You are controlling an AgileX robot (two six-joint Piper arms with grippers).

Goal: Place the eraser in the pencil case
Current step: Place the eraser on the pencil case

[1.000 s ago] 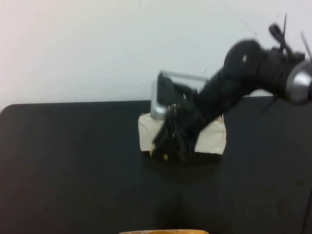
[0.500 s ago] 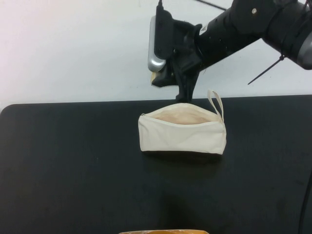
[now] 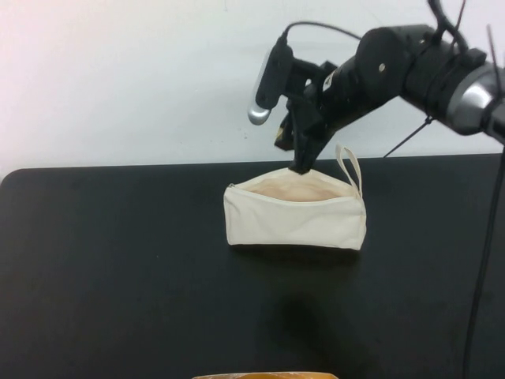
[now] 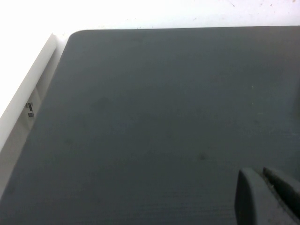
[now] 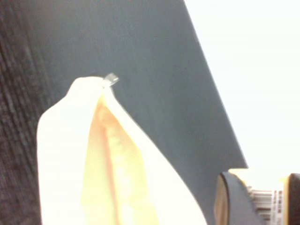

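My right gripper is holding the eraser above the pencil case's opening, which is wide open. It should keep going down past the pencil case's back edge and let go over the beige lining.
The cream pencil case lies on the black table, unzipped, with its beige lining showing and its loop strap at the right end. My right gripper hangs just above the back edge of the opening, shut on the tan eraser. In the right wrist view the eraser with its barcode label sits between the fingers, beside the open pencil case. My left gripper is shut and empty over bare table; it is out of the high view.
A white wall stands behind the table. A tan object pokes in at the front edge. The table's edge and a white ledge show in the left wrist view.
My right gripper rose from low over the pouch to well above it, then came down and right to just over the opening, still holding the eraser.
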